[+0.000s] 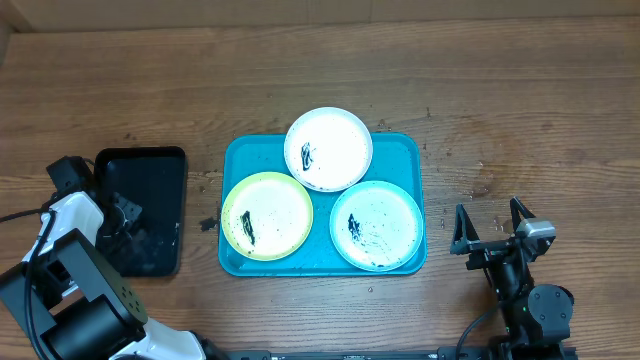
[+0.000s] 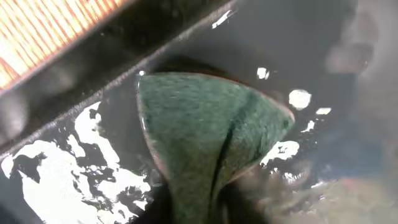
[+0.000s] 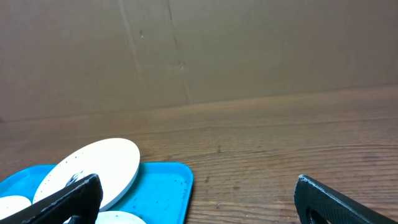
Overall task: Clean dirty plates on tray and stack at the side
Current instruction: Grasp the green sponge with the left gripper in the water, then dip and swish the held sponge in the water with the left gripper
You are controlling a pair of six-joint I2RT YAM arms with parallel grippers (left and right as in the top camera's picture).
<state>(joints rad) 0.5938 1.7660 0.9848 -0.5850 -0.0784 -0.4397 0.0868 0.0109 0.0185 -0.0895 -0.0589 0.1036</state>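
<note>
The robot's left gripper is pinching the green scouring pad (image 2: 198,177) closed in the black tray's water, so it should open first to let the pad (image 2: 202,121) spread out and soak, and then squeeze it.
Three plates with black smears lie on the turquoise tray (image 1: 405,152): a white one (image 1: 328,148) at the back, a yellow-green rimmed one (image 1: 267,215) front left, a light-blue rimmed one (image 1: 376,224) front right. My left gripper (image 1: 115,215) is down in the black tray (image 1: 150,170) to the left. In the left wrist view, this gripper (image 2: 205,205) is shut on a folded green scouring pad (image 2: 199,124) over wet black plastic. My right gripper (image 1: 490,228) is open above the table right of the turquoise tray, holding nothing. The right wrist view has the white plate (image 3: 99,165) and the turquoise tray's corner (image 3: 165,183) by the left finger.
The narrow black tray holds a film of water with bright reflections (image 2: 62,174). Bare wooden table (image 1: 520,110) surrounds both trays. A brown cardboard wall (image 3: 199,50) rises behind the table in the right wrist view.
</note>
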